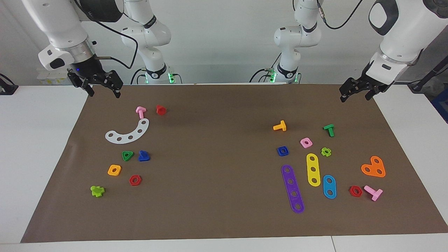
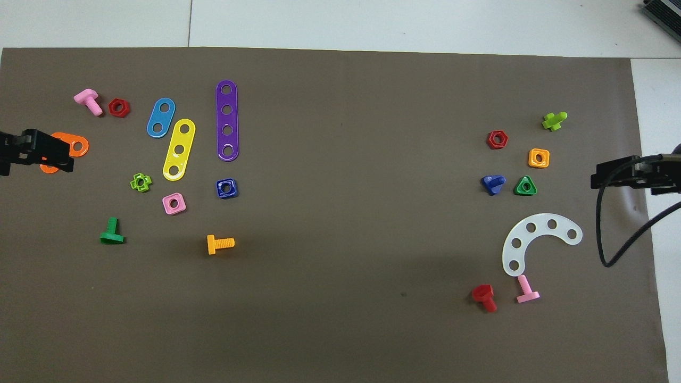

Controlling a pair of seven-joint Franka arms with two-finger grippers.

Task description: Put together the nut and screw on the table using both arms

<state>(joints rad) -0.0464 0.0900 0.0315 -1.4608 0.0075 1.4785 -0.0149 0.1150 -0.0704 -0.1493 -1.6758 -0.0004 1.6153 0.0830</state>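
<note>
My gripper will carry the dark-blue screw (image 2: pixel 493 184) over and set it down. The triangular head (image 2: pixel 496 181) is broad, so the screw should stay standing on it by itself.
The nut (image 1: pixel 282 151) (image 2: pixel 226 188), a dark-blue square with a round hole, lies flat on the brown mat (image 1: pixel 224 196) of the table toward the left arm's end, beside a pink square nut (image 1: pixel 306 142). The screw (image 1: pixel 144 156) (image 2: pixel 493 183), dark blue with a triangular head, lies toward the right arm's end next to a green triangular nut (image 1: pixel 127 155). My left gripper (image 1: pixel 355 98) (image 2: pixel 53 153) hangs open and empty above the mat's edge at its own end. Above the mat's corner at the other end, my right gripper (image 1: pixel 105 93) (image 2: pixel 605 178) is also open and holds nothing.
Purple (image 1: pixel 292 189), yellow (image 1: pixel 313 169) and blue (image 1: pixel 329 186) hole strips, an orange heart plate (image 1: pixel 373 167) and several bolts and nuts lie around the nut. A white curved strip (image 1: pixel 128 133), an orange square nut (image 1: pixel 114 170) and a red hex nut (image 1: pixel 135 180) lie near the screw.
</note>
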